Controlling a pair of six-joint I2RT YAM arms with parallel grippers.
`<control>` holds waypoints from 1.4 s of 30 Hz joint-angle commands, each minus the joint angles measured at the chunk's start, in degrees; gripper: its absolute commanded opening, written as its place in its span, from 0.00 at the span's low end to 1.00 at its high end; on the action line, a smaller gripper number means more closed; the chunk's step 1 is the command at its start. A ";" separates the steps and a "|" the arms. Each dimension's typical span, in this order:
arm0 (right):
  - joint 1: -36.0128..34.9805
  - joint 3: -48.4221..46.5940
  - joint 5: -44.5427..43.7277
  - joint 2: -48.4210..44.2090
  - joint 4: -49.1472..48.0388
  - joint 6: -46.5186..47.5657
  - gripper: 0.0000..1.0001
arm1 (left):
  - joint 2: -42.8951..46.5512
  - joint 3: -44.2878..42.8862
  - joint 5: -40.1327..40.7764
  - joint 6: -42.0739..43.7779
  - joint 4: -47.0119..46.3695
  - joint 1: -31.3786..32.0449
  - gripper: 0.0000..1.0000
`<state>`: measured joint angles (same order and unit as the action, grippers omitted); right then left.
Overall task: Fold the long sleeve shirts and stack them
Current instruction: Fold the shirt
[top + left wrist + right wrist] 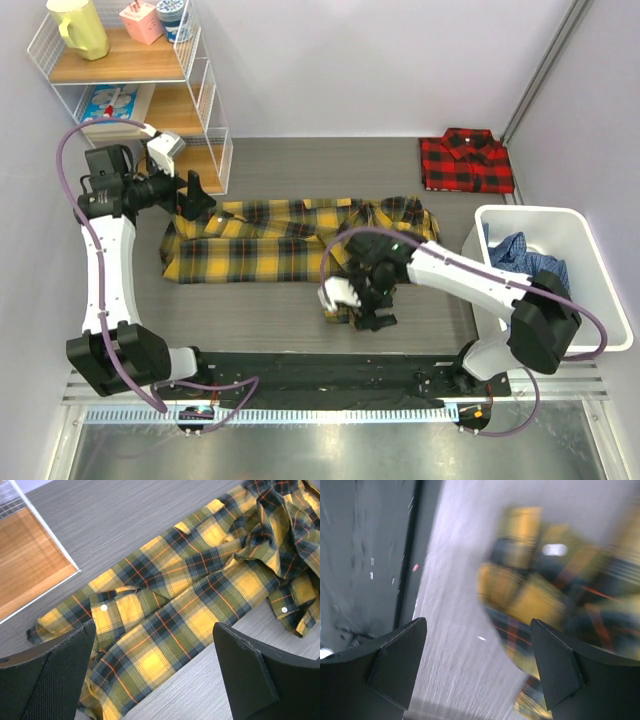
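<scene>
Next, I pick up the cuff (291, 612) with my right gripper and pass it to my left gripper, because the shirt's sleeve end (338, 315) trails toward the near edge, far from my left gripper.
The yellow plaid shirt (290, 240) lies stretched across the table's middle, collar end bunched at the right. A sleeve end (340, 312) trails toward the near edge. My left gripper (200, 200) is open and empty high above the shirt's left end; the left wrist view shows the yellow plaid cloth (190, 595) between its spread fingers. My right gripper (368, 300) is open and empty over the sleeve end, which shows blurred in the right wrist view (540, 600). The red-and-black shirt (466, 162) lies folded at the back right.
A wire shelf rack (150, 90) with a yellow jug and cups stands at the back left, close to my left arm. A white bin (590, 240) holding blue cloth (525, 258) sits at the right. A black strip (300, 370) runs along the near edge.
</scene>
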<state>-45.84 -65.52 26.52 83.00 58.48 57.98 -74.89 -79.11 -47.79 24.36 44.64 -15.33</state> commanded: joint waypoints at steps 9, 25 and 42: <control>-9.00 11.99 -17.64 8.58 -20.85 8.12 0.84 | 11.25 5.02 12.46 -7.31 -3.69 -0.05 1.00; 6.27 -28.50 12.99 11.12 2.16 3.72 0.01 | 13.46 4.57 -6.08 8.42 12.83 3.19 1.00; 14.12 -39.96 25.77 16.76 6.50 15.94 0.01 | 3.80 13.90 -3.89 -4.75 -20.36 27.99 1.00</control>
<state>-31.73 -107.28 47.44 104.68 67.46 70.30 -68.14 -64.69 -50.74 22.81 36.25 10.17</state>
